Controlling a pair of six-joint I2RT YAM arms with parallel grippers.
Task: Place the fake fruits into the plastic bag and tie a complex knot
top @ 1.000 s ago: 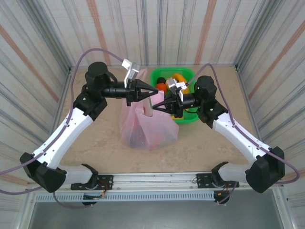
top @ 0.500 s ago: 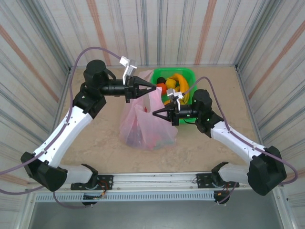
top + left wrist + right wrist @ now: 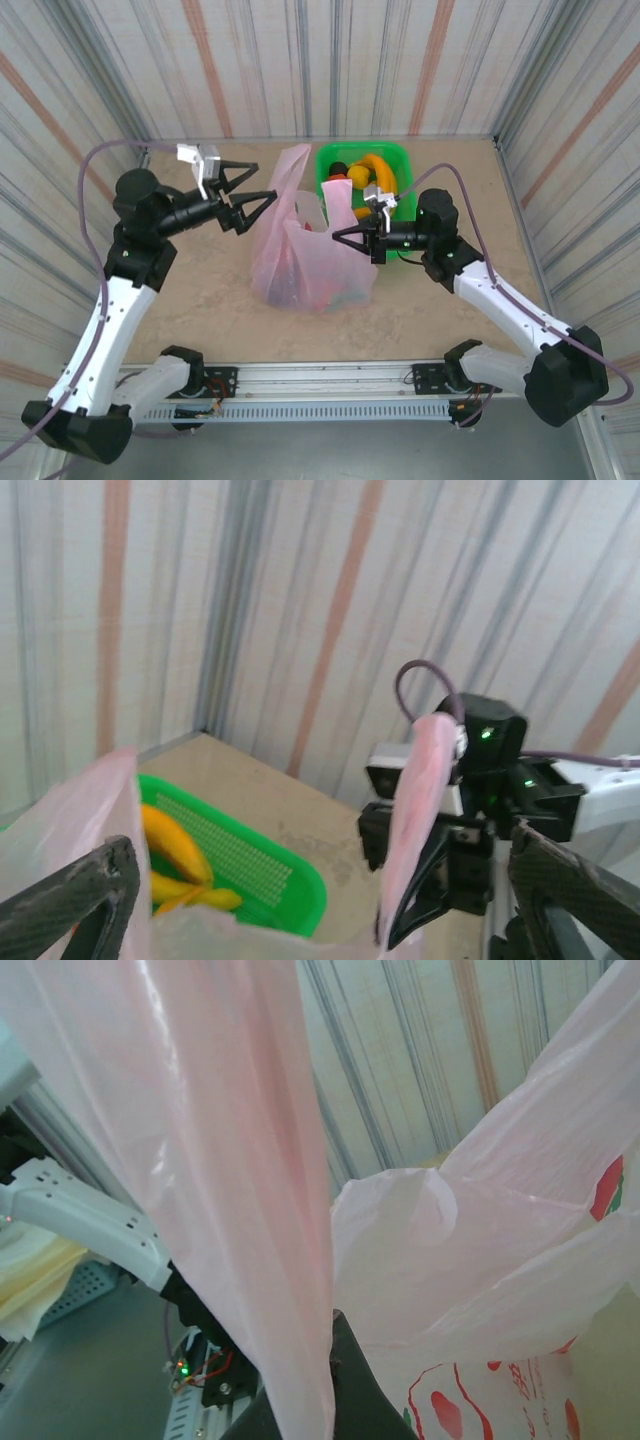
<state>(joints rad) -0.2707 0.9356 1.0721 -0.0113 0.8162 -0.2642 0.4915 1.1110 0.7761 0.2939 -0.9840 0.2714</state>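
The bag's other handle [image 3: 288,174] is a thin, loose piece of plastic next to the bag's opening [image 3: 311,211], so it should fold over that opening when the robot pulls it across.
The pink plastic bag [image 3: 312,255] stands mid-table with dark and red fruits dimly visible through its base. My right gripper [image 3: 337,236] is shut on the bag's right handle [image 3: 336,200], which rises as a pink strip [image 3: 415,800] and drapes over my dark finger [image 3: 352,1395]. My left gripper [image 3: 266,182] is open to the left of the bag's other handle [image 3: 292,165], holding nothing, and its fingers [image 3: 75,895] are spread wide. Yellow bananas [image 3: 376,166] and an orange fruit [image 3: 341,181] lie in the green basket [image 3: 398,153]. The bananas [image 3: 172,842] also appear in the left wrist view.
The green mesh basket [image 3: 262,872] sits directly behind the bag, close to my right wrist. Striped walls enclose the table on three sides. Bare sandy table surface [image 3: 200,270] lies left of and in front of the bag.
My left gripper let go of the bag handle, opened and swung back to the left. My right gripper dropped slightly and still holds the right handle.
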